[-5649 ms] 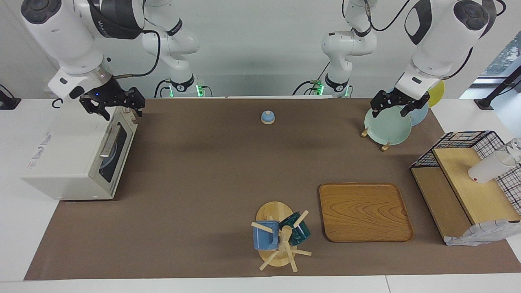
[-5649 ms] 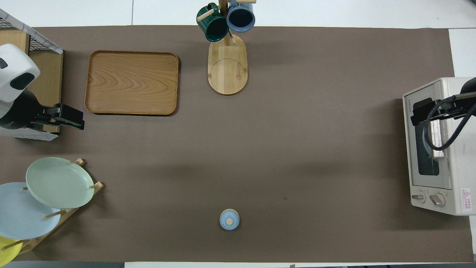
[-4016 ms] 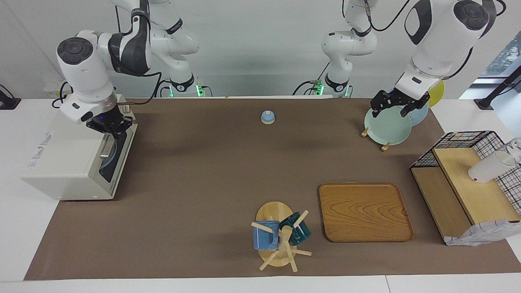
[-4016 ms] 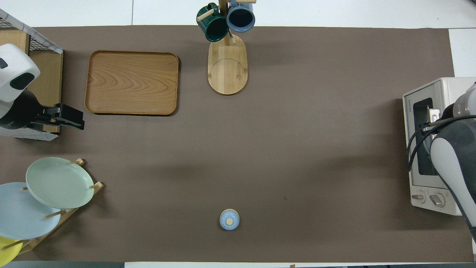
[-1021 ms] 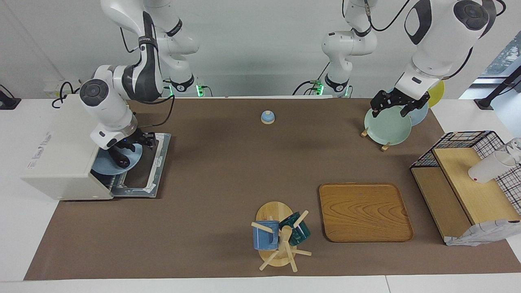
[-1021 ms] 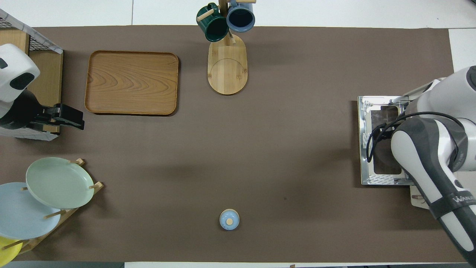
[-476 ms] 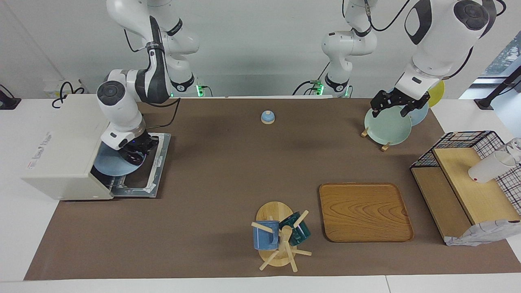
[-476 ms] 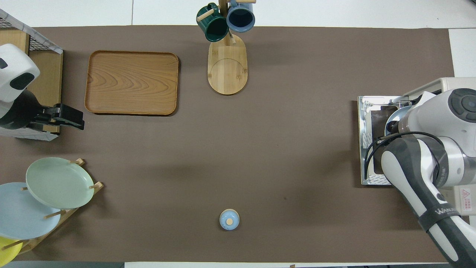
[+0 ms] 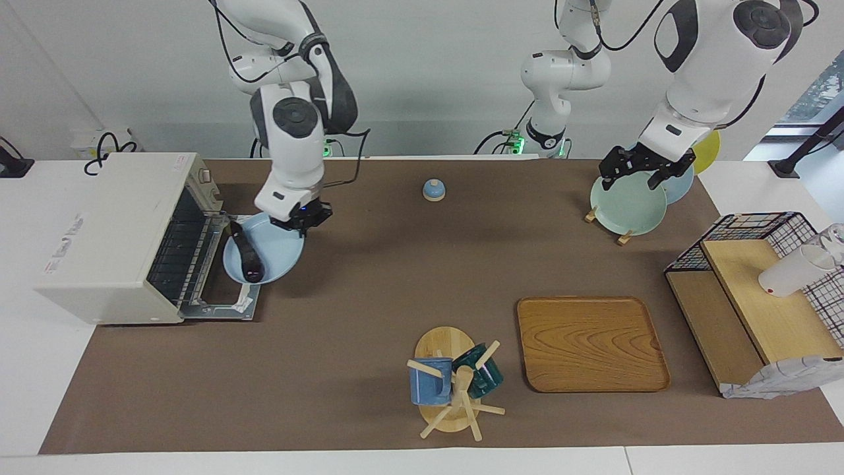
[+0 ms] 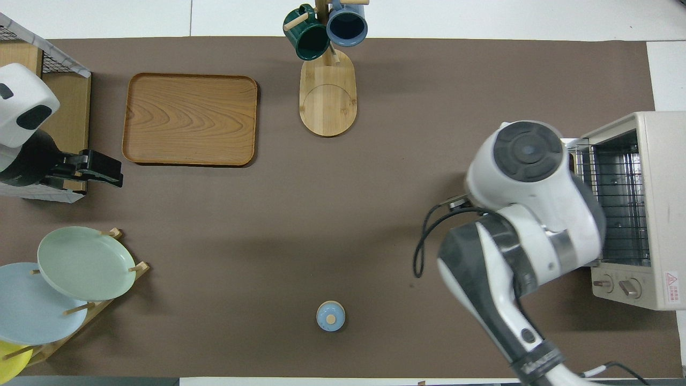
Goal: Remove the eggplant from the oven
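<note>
My right gripper is carrying the eggplant on the light blue plate [image 9: 250, 257] outside the oven. It should keep carrying the plate level until the plate sits in the table's clear middle [image 9: 427, 252].
The cream-white oven [image 9: 112, 237] stands at the right arm's end of the table, also in the overhead view [image 10: 656, 203]. Its door [image 9: 221, 305] lies open and flat, and the wire rack [image 9: 181, 251] inside is bare. My right gripper [image 9: 302, 221] is shut on the rim of a light blue plate [image 9: 277, 254] and holds it just outside the oven, over the open door. The dark purple eggplant [image 9: 242, 252] lies on that plate. In the overhead view my right arm hides the plate and the eggplant. My left gripper [image 9: 641, 175] waits, open and empty, over the plate rack.
A rack holds a green plate [image 9: 626, 208] with blue and yellow plates at the left arm's end. A small blue lid [image 9: 433, 190] sits near the robots. A wooden tray [image 9: 591, 343], a mug tree [image 9: 452, 382] and a wire shelf [image 9: 758, 297] stand farther out.
The oven door was closed and now lies open. My right gripper reached inside, took the blue plate and has drawn it with the eggplant out over the door. The left arm has not moved.
</note>
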